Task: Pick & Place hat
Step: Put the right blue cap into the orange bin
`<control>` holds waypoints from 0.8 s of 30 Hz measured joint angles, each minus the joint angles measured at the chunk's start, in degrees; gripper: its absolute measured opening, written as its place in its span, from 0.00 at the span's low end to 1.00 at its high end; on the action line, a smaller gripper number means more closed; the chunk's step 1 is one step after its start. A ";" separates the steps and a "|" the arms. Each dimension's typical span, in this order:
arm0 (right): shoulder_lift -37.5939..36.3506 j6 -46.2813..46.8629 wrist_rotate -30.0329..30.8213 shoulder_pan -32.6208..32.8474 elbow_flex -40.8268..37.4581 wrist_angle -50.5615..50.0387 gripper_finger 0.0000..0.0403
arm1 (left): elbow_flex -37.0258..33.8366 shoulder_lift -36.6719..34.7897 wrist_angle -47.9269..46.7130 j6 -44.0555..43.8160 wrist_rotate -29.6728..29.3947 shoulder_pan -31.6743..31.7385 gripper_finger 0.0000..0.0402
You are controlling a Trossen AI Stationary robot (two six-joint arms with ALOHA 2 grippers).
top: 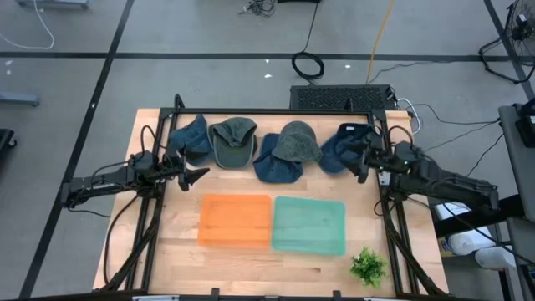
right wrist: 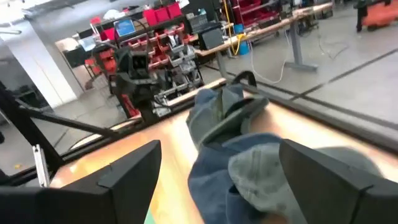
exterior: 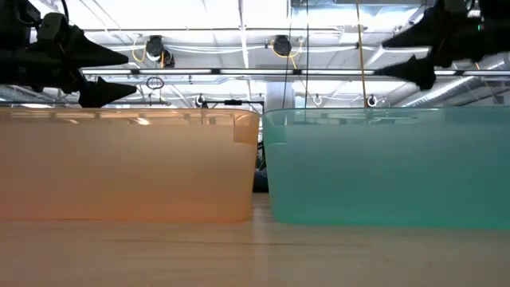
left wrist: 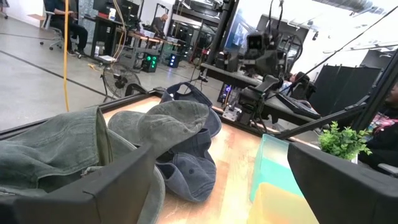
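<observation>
I should pull back, tilt the fingers down and grab the hat's near edge [top: 333, 170] from above, because my right gripper points level past the blue hat [top: 336, 154] beneath it.
Several hats lie in a row on the far half of the table: a blue one [top: 191, 138], a green one [top: 234, 140], a blue one [top: 274, 162] partly under a grey-green one [top: 298, 141], and a blue one [top: 341, 147] at the right. My left gripper [top: 194, 176] [exterior: 119, 73] hovers open above the table, near the left blue hat and just beyond the orange bin [top: 236, 221]. My right gripper [top: 361, 160] [exterior: 408, 53] hovers open over the rightmost blue hat's near edge. The left wrist view shows the green hat [left wrist: 56, 149] and the grey-green hat [left wrist: 168, 123] ahead.
An orange bin [exterior: 127, 163] and a teal bin [top: 309, 224] [exterior: 390, 167] stand side by side on the table's near half. A small green plant [top: 368, 267] sits at the near right corner. A black frame rail [top: 276, 112] runs along the far edge.
</observation>
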 joint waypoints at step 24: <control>24.69 -8.05 4.29 -0.02 41.51 -36.19 0.78 | 0.00 0.00 0.00 0.02 -0.01 0.00 0.94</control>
